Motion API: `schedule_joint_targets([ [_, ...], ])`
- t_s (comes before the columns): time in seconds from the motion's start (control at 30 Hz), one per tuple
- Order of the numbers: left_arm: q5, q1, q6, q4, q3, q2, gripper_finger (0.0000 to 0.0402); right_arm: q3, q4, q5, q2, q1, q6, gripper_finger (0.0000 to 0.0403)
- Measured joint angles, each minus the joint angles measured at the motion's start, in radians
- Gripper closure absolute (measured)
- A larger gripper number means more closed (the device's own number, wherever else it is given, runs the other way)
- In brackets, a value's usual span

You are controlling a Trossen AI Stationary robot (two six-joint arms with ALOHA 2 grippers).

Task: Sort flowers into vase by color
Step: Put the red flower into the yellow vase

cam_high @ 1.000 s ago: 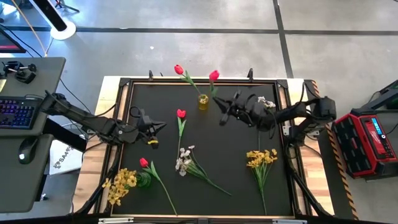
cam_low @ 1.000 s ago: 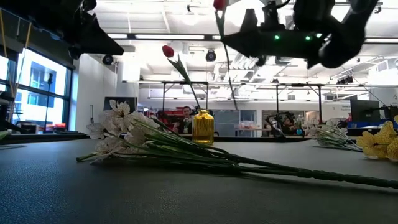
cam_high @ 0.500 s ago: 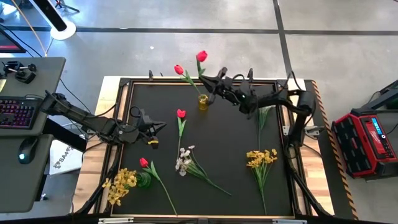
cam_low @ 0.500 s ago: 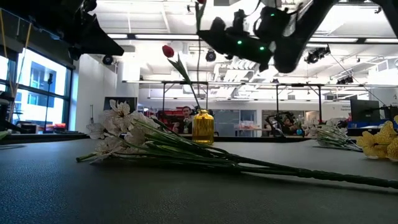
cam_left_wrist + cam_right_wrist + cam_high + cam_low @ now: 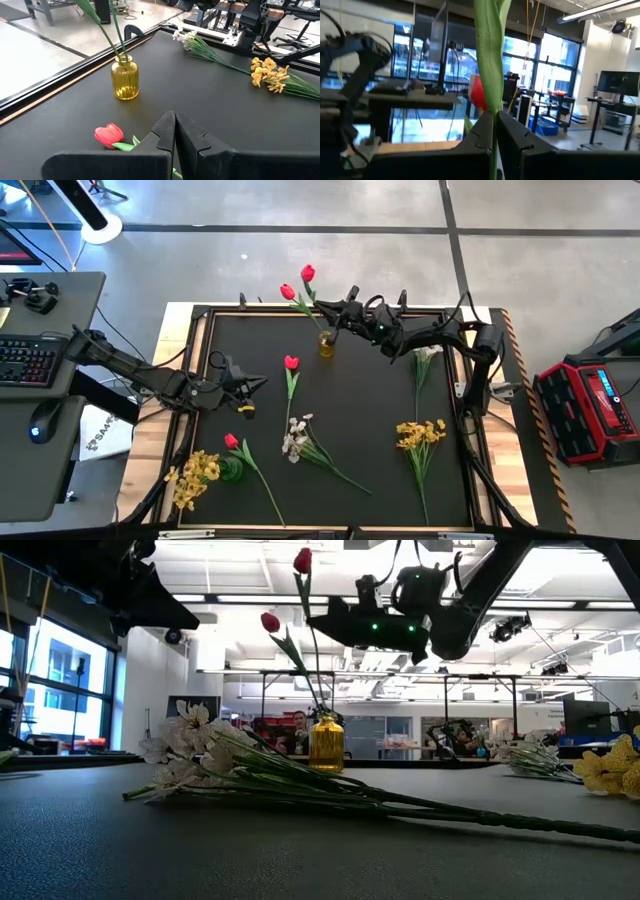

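The red tulip's lower stem (image 5: 121, 44) is inside the yellow vase's opening (image 5: 123, 59). My right gripper should go on moving the tulip down until its stem sits deep, then let go.
A yellow glass vase (image 5: 327, 343) (image 5: 326, 743) stands near the table's far edge with one red tulip (image 5: 288, 291) in it. My right gripper (image 5: 334, 311) (image 5: 320, 616) hangs just above the vase, shut on a second red tulip (image 5: 307, 273) (image 5: 302, 560). My left gripper (image 5: 256, 383) (image 5: 175, 121) waits shut over the table's left half, above a tulip (image 5: 109, 135) that lies flat. More flowers lie on the mat: a tulip (image 5: 291, 364), a white spray (image 5: 296, 436), a yellow bunch (image 5: 420, 434) and another white spray (image 5: 426, 351). My right gripper pinches the tulip's green stem (image 5: 491, 102) between its two fingers, below the bloom. The fingers come about level from the table's right and lie across the stem. The tulip stands nearly upright, bloom above the fingers, and its lower stem end (image 5: 321, 705) reaches into the vase's mouth.
A green vase (image 5: 232, 470) with yellow blossoms (image 5: 195, 478) stands at the near left corner, and a tulip (image 5: 232, 441) lies beside it. A raised black frame (image 5: 205, 315) rims the mat. A desk with a keyboard (image 5: 25, 362) stands to the left.
My right gripper has carried the tulip from right of the vase toward the table's left and far edge, ending over the yellow vase. The tulip has come nearly upright, and its lower stem end now sits in the vase's mouth.
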Motion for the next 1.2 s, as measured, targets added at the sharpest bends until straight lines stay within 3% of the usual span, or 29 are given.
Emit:
schedule_joint_targets([
  [0.27, 0.000, 0.000, 0.001, 0.000, 0.000, 0.000, 0.0401, 0.000, -0.004, 0.019, 0.000, 0.000, -0.018, 0.0403],
  [0.73, 0.000, 0.000, 0.001, 0.000, 0.000, 0.000, 0.0401, -0.001, -0.180, 0.125, 0.000, 0.000, -0.008, 0.0390],
  [1.03, 0.008, 0.000, 0.001, 0.000, 0.000, 0.000, 0.0402, -0.001, -0.291, 0.153, -0.008, 0.001, -0.004, 0.0296],
  [1.2, 0.008, 0.000, 0.000, 0.000, 0.000, 0.000, 0.0401, -0.001, -0.438, 0.153, -0.060, 0.001, 0.042, 0.0242],
])
